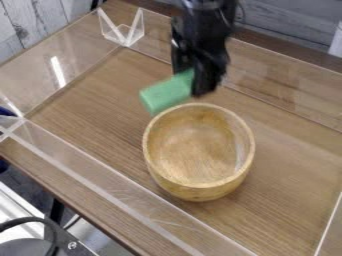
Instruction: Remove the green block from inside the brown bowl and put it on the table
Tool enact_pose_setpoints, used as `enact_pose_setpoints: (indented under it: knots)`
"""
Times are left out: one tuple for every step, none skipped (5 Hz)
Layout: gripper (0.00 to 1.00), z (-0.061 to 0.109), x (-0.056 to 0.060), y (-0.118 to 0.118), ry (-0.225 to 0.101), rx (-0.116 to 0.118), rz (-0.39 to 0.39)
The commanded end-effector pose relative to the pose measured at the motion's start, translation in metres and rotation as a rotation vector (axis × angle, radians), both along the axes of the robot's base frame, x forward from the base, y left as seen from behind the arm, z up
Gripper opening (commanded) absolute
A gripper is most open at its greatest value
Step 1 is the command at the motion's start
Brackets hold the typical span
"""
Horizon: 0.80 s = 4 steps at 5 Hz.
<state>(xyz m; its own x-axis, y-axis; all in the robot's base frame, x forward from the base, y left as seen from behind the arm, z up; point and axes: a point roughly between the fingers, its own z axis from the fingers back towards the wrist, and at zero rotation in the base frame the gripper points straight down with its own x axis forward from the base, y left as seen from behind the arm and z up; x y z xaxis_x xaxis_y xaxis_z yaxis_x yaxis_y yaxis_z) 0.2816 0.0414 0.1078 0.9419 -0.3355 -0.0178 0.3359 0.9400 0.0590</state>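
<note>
My gripper has the green block hanging tilted close to the brown bowl's far rim (166, 112), so I should carry it toward the clear bracket (123, 31) before lowering it.
My gripper (191, 84) hangs from the top of the view, pointing down, and is shut on the green block (166, 94). The block is a flat green bar, tilted, sticking out to the left of the black fingers. It hangs in the air above the table (94, 105), just beyond the far-left rim of the brown bowl (199, 151). The round wooden bowl stands on the table in front of the gripper, and nothing shows inside it.
Low clear acrylic walls (80, 185) edge the tabletop on the left and near sides. A small clear bracket (123, 28) stands at the far left corner. Bare wood lies left of the bowl and behind it.
</note>
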Motion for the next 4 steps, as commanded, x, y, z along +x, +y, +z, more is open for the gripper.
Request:
enact_pose_setpoints:
  knots:
    - [0.00,0.021,0.024,0.041,-0.061,0.021,0.080]
    - [0.00,0.002,0.029,0.025,-0.043,0.012,0.039]
    - [0.00,-0.007,0.029,-0.003,-0.041,0.000,-0.016]
    - [0.00,-0.017,0.033,-0.031,-0.035,-0.005,-0.059]
